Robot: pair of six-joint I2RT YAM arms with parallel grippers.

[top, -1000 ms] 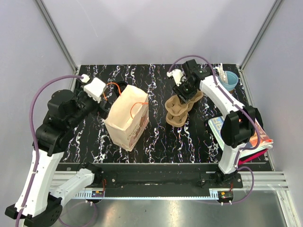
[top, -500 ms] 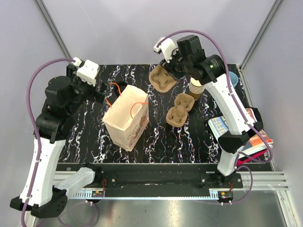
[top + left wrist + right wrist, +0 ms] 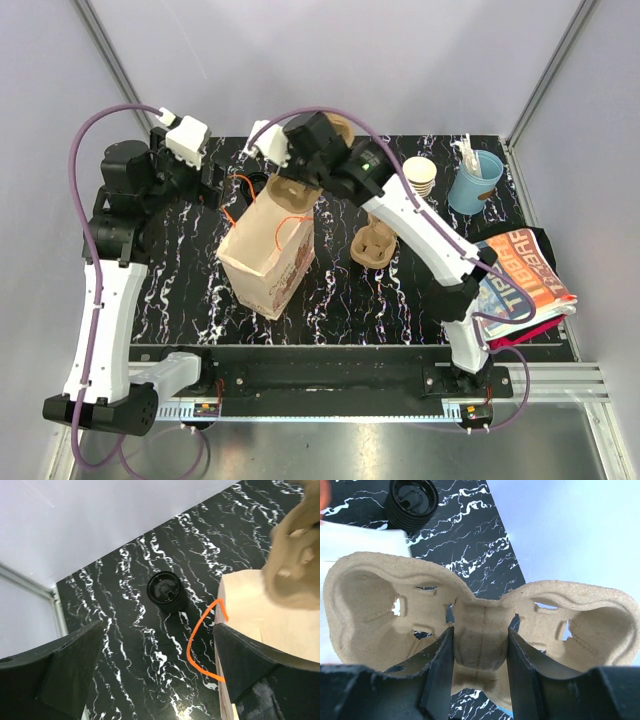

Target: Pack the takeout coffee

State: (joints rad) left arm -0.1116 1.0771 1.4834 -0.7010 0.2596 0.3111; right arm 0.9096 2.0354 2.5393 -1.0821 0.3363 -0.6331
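My left gripper should now go to the orange handle (image 3: 203,616), which curves clear of the paper bag's side, and move toward its outer bend (image 3: 189,652) until the open fingers close there.
My right gripper (image 3: 308,160) is shut on the middle ridge of a tan pulp cup carrier (image 3: 288,190) and holds it above the open top of the paper bag (image 3: 268,250). In the right wrist view the fingers (image 3: 437,665) pinch the carrier (image 3: 480,630) between its two cup wells. My left gripper (image 3: 213,180) is open and empty, left of the bag and above the table; the left wrist view shows its gripper (image 3: 160,680) spread wide. A round black ribbed lid stack (image 3: 167,591) stands behind the bag. No single lidded tan cup shows.
A second carrier (image 3: 375,243) lies right of the bag. A stack of nested tan cups (image 3: 420,175) and a light blue cup (image 3: 475,180) stand at the back right. Magazines (image 3: 525,275) lie at the right edge. The bag's orange handle (image 3: 200,640) hangs outward.
My right arm has swung left with the carrier, from the back middle to over the bag's opening. My left gripper has shifted slightly near the bag's left side.
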